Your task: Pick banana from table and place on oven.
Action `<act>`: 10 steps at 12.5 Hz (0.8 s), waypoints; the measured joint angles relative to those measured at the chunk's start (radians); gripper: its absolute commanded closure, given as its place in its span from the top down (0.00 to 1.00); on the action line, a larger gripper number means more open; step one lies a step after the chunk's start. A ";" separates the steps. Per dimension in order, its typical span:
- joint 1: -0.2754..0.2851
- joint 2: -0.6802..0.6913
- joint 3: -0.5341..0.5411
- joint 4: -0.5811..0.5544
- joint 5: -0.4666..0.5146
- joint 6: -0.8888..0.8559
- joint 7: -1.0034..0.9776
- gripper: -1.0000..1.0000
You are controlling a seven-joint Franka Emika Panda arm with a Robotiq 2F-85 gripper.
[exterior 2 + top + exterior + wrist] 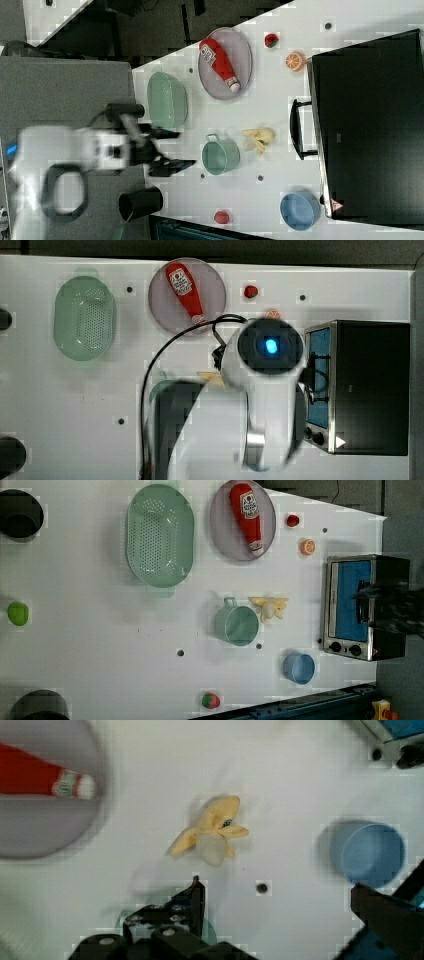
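Note:
The peel flaps (pixel 184 842) bend outward around the pale tip. I expect the banana (pixel 215 820) to hold its splayed shape instead of sagging when I lift it.
The banana (pixel 212 832), a small pale yellow peeled piece, lies on the white table (pixel 280 780). In the left view the banana (pixel 270 607) sits between a green mug and the oven (pixel 365 605); in the right view the banana (pixel 258 137) lies just off the oven's bar handle. The oven (pixel 370 385) is a black-topped box with a blue glass door, at the top view's right. My gripper (pixel 285 905) hangs above the table, open, nothing between its fingers, the banana a little ahead of it. In the top view the arm hides most of the banana (pixel 210 377).
A green mug (pixel 236 625) stands close beside the banana. A blue cup (pixel 372 852) sits near the oven's knobs. A ketchup bottle (pixel 247 512) lies on a grey plate (pixel 220 525); a green colander (pixel 160 535), an orange slice (pixel 307 546) and strawberries (pixel 292 520) lie further off.

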 measured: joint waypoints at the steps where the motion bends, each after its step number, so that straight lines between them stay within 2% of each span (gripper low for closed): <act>1: -0.001 0.052 -0.005 -0.043 0.002 0.068 0.000 1.00; 4: -0.013 0.161 0.019 -0.150 -0.011 0.205 0.001 1.00; 7: 0.011 0.195 0.028 -0.236 -0.020 0.411 0.001 1.00; 10: 0.006 0.213 0.039 -0.311 -0.014 0.600 0.001 1.00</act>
